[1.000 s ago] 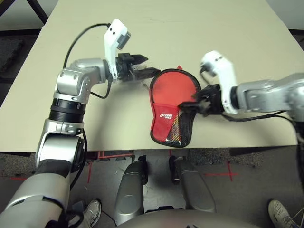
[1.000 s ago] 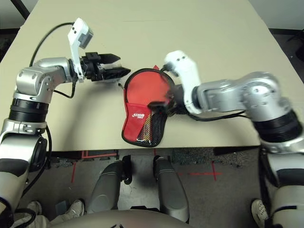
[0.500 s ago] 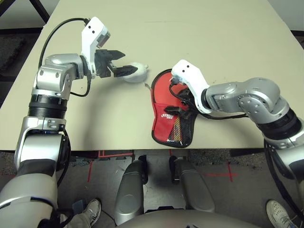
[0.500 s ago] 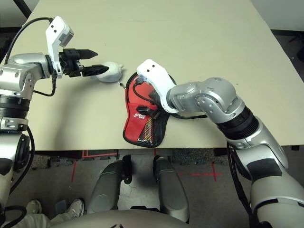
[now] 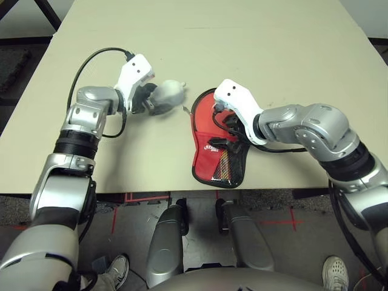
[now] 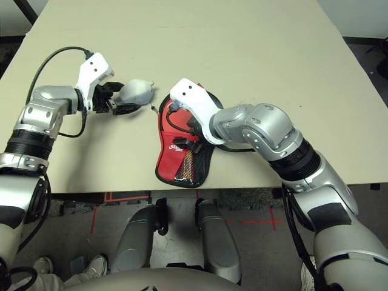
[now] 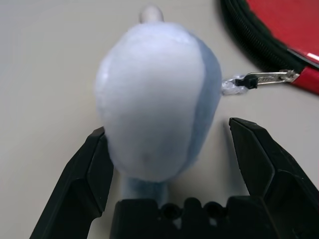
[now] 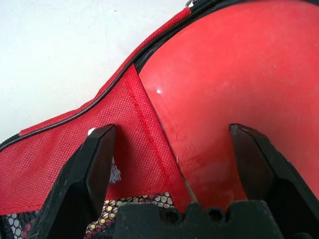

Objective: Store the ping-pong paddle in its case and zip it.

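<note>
I can see the zipper pull (image 5: 187,110) and its soft lump on my left gripper's side of the case, so that gripper should drag the lump (image 5: 169,94) around the case's rounded rim.
The red case (image 5: 207,159) lies open near the table's front edge, its black zipper rim (image 7: 249,35) and silver zipper pull (image 7: 264,78) facing the left arm. The ping-pong paddle's red face (image 8: 234,79) lies inside it, beside the red flap (image 8: 124,139) above the mesh pocket (image 5: 226,167); the handle is hidden. My right gripper (image 8: 173,128) hovers open just over the paddle face and flap. My left gripper (image 7: 167,127) is open around a grey-white soft lump (image 5: 167,93) left of the case; one finger (image 7: 94,169) touches it.
The beige table (image 5: 273,48) stretches far behind and to both sides. Its front edge (image 5: 151,193) runs just below the case's narrow end. A black cable (image 5: 91,60) loops off the left wrist.
My left gripper has dropped and moved back to the left so the lump now sits between its fingers. My right arm has swung in from the right and now hovers over the case.
</note>
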